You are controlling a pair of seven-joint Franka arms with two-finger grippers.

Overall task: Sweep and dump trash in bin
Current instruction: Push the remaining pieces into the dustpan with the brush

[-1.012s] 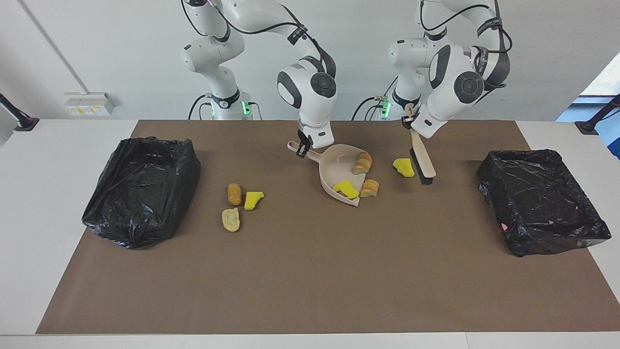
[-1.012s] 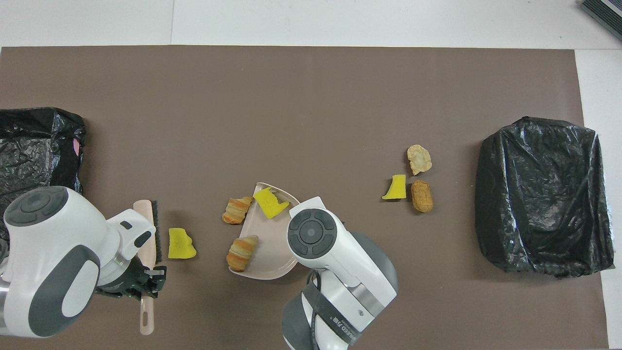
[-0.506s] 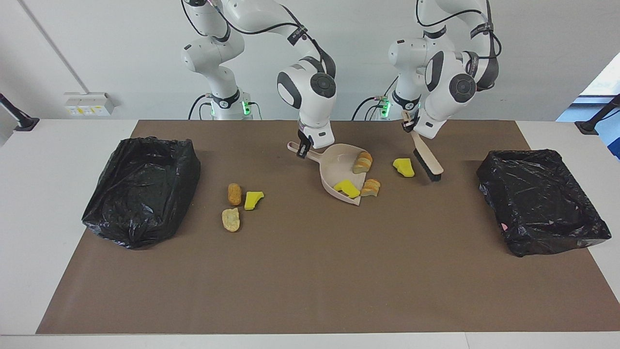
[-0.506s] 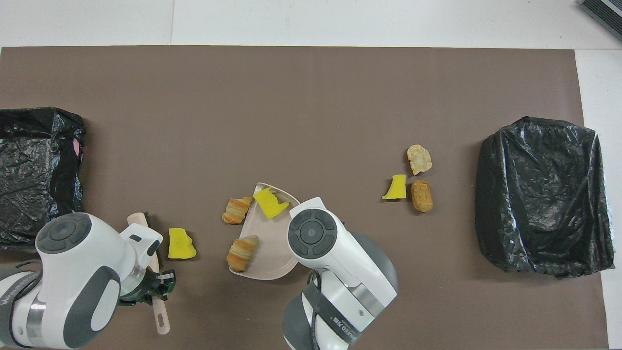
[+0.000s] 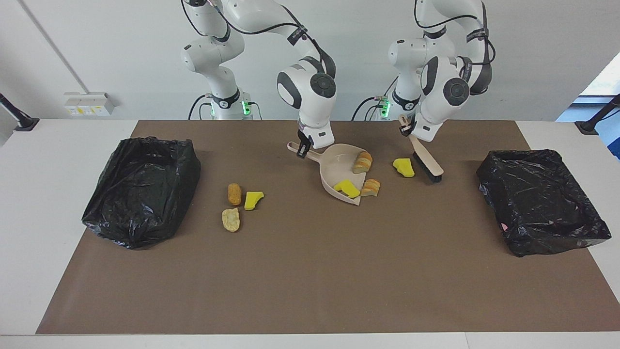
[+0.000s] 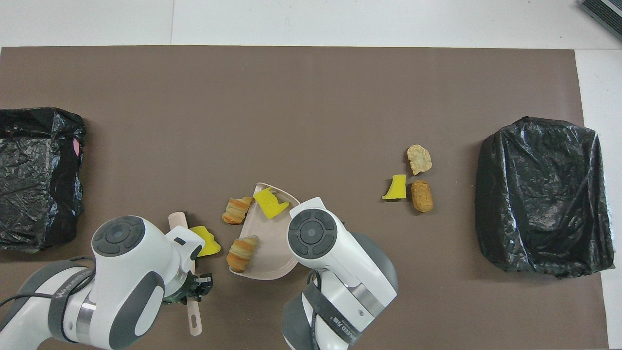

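Observation:
My left gripper should sweep both the yellow chunk and the bread deep into the dustpan (image 6: 269,255) before dumping them. The brush is behind the yellow chunk, and there is bread straddling the dustpan's edge (image 6: 242,253).
My right gripper (image 5: 304,145) is shut on the handle of the beige dustpan (image 5: 339,169), which rests on the mat; in the overhead view the arm hides this gripper. A yellow sponge chunk (image 5: 346,189) and a bread piece (image 5: 362,162) lie on the pan, and another bread piece (image 5: 371,187) sits at its lip. My left gripper (image 5: 407,127) is shut on the handle of the beige brush (image 5: 427,162), whose bristles are down on the mat beside a yellow chunk (image 5: 403,167). That chunk is partly under the left arm in the overhead view (image 6: 208,243). Three scraps (image 5: 234,194) (image 5: 253,199) (image 5: 231,219) lie toward the right arm's end.
A black-bag-lined bin (image 5: 143,189) stands at the right arm's end of the brown mat, and another bin (image 5: 540,198) stands at the left arm's end. They also show in the overhead view (image 6: 542,194) (image 6: 34,175).
My left arm has swung the brush toward the dustpan. In the overhead view the yellow chunk beside it has slid closer to the pan. The right arm and dustpan have not moved.

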